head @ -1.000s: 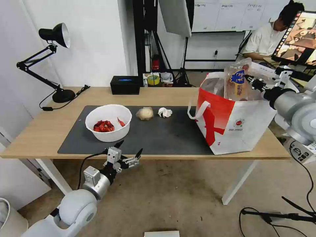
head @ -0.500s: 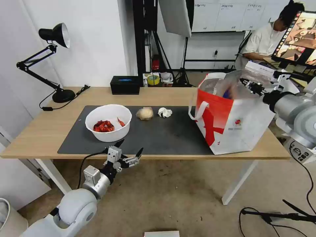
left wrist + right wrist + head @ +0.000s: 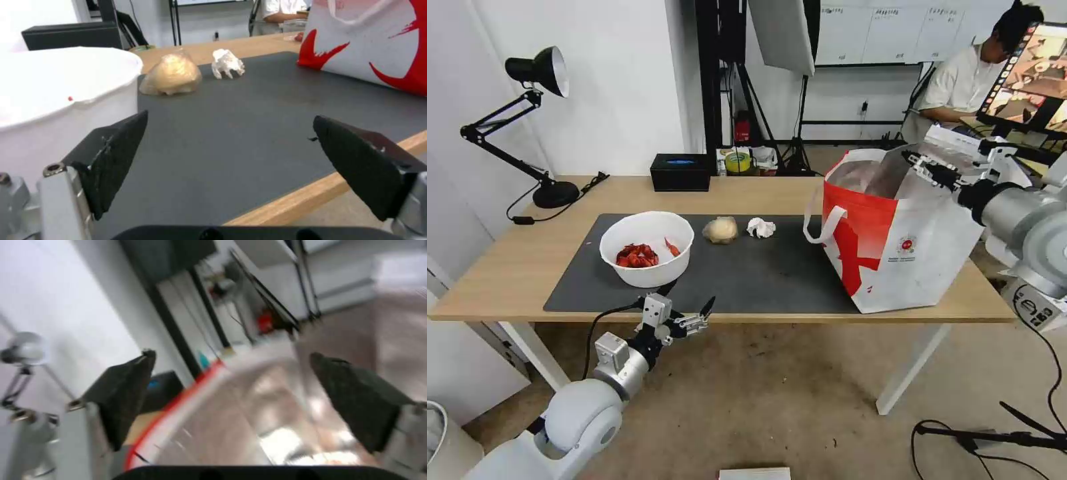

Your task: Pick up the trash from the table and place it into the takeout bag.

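My gripper will lift the white tissue wad (image 3: 760, 229) still bunched up, with its loose ends sticking out, because creased folds (image 3: 759, 223) stand up from the mat.
On the table (image 3: 514, 267), a white bowl (image 3: 650, 275) of red crayfish shells sits at the left of the dark mat (image 3: 760, 273). A beige bundle in a clear plastic bag (image 3: 720, 230) and a white tissue wad (image 3: 761, 227) lie to the right of it. The red-and-white takeout bag (image 3: 920, 260) stands at the right end. My right gripper (image 3: 917, 163) hovers open and empty over the bag's mouth, foil lining (image 3: 249, 426) below it. Just below the table's front edge, my left gripper (image 3: 688, 298) is open, facing the bowl (image 3: 58, 110), the bundle (image 3: 171, 76) and the wad (image 3: 228, 63).
A black tissue box (image 3: 680, 172) sits at the table's back edge, and a roll of tape is behind the table. A black desk lamp (image 3: 537, 127) stands at the back left corner. A stand base and cables (image 3: 994, 437) lie on the floor at the right.
The clear plastic tray held upright over the bag by my right gripper has dropped inside and out of sight. The right gripper now stands open. The left arm barely moved.
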Robot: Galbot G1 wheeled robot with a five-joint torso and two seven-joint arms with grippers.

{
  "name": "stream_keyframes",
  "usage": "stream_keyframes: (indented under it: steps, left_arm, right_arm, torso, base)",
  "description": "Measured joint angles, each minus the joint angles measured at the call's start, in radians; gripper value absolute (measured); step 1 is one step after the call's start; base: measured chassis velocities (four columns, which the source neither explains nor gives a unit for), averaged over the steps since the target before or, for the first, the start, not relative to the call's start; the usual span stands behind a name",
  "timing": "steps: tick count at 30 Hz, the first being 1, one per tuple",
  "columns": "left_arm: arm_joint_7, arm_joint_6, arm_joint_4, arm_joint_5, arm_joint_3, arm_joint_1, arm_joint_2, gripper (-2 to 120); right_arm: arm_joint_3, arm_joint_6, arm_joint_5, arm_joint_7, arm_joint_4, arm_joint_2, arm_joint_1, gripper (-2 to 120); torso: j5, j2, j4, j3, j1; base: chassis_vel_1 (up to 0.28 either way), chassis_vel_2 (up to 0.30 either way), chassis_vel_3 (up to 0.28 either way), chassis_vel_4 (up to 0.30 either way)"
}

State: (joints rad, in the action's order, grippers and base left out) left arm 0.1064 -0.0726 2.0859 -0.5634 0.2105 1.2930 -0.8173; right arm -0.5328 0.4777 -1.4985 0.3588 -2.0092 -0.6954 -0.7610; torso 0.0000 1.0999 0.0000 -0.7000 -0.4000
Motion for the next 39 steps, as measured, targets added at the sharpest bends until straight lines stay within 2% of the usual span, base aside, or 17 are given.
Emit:
stream_keyframes:
  steps: [2,14,16,23,28,31,36,39]
  left_arm:
    - [0.0,0.004,-0.003,-0.001,0.006,0.003,0.0,100]
    - [0.002,0.012,-0.023,0.0,0.043,0.016,0.012,100]
    - [0.002,0.032,-0.033,0.006,0.059,0.035,0.016,100]
    - [0.001,0.039,-0.027,0.01,0.097,0.073,0.019,100]
    - [0.016,0.033,-0.013,0.011,0.109,0.096,0.013,100]
    - [0.019,0.028,-0.018,0.028,0.127,0.109,0.008,100]
    - [0.019,0.03,-0.027,0.045,0.146,0.125,-0.006,100]
    - [0.02,0.033,-0.034,0.055,0.166,0.156,-0.024,100]
  right_arm:
    - [0.016,-0.026,0.043,-0.081,-0.025,0.009,0.005,98]
    - [0.123,-0.04,0.16,-0.259,-0.157,0.087,-0.07,100]
    - [0.155,-0.047,0.236,-0.292,-0.188,0.099,-0.109,100]
    - [0.157,-0.037,0.358,-0.311,-0.229,0.109,-0.251,100]
    - [0.148,-0.067,0.417,-0.304,-0.242,0.091,-0.351,100]
    - [0.181,-0.134,0.491,-0.249,-0.243,0.047,-0.416,100]
    - [0.211,-0.222,0.62,-0.223,-0.236,-0.003,-0.482,100]
    - [0.242,-0.349,0.747,-0.206,-0.203,-0.063,-0.561,100]
  torso:
    - [-0.0001,0.0,0.0,0.0,0.0]
    - [-0.0002,0.0,-0.0001,0.0,0.0]
    - [-0.0002,0.0,0.0,0.0,0.0]
    - [0.0001,0.0,0.0,0.0,0.0]
    - [0.0,0.0,-0.0001,0.0,0.0]
    - [-0.0001,0.0,-0.0001,0.0,0.0]
    - [0.0,0.0,-0.0001,0.0,0.0]
    - [0.0,0.0,0.0,0.0,0.0]
  base:
    - [0.0,0.0,0.0,0.0]
    - [0.0,0.0,0.0,0.0]
    - [0.0,0.0,0.0,0.0]
    - [0.0,0.0,0.0,0.0]
    - [0.0,0.0,0.0,0.0]
    - [0.0,0.0,0.0,0.0]
    - [0.0,0.0,0.0,0.0]
    - [0.0,0.0,0.0,0.0]
